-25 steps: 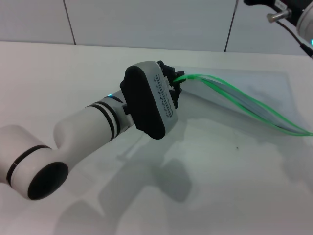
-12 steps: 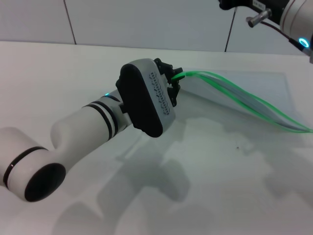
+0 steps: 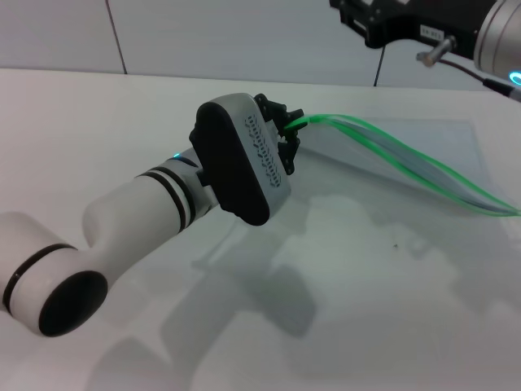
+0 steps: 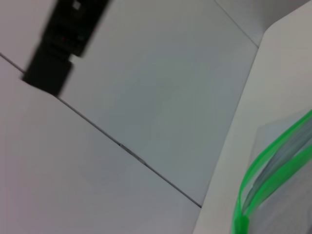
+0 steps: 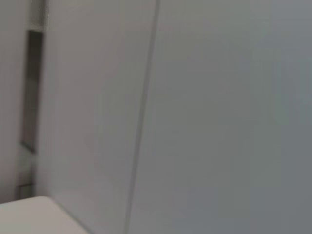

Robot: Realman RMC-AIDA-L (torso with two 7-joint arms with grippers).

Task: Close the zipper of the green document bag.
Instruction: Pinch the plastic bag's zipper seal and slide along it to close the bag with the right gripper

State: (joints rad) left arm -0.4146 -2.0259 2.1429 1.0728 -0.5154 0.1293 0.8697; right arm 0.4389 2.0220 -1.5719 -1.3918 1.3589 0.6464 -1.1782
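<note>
My right gripper keeps going toward the zipper's raised end (image 3: 304, 121) until its fingers close there. My left gripper has the green zipper pieces together and raised (image 3: 316, 120) beside it.
The green document bag (image 3: 440, 147) lies flat on the white table at the right, its near-left end raised off the surface. Its zipper (image 3: 330, 120) shows as two bright green strips that spread apart toward the right, so the mouth gapes. My left gripper (image 3: 289, 134) is shut on the strips' left end and holds it up. In the left wrist view the zipper (image 4: 253, 168) curves beside the clear bag (image 4: 292, 209). The slider tab does not show. My right gripper (image 3: 370, 20) hangs high at the back right, well above the bag.
The white table (image 3: 98, 114) stretches to a pale panelled wall (image 3: 244, 32) behind. The left forearm (image 3: 138, 212) crosses the front left of the table. The right wrist view shows the wall and a corner of the table.
My right arm has swung leftward across the top of the head view. The left gripper has shifted slightly left and up with the zipper end still held.
</note>
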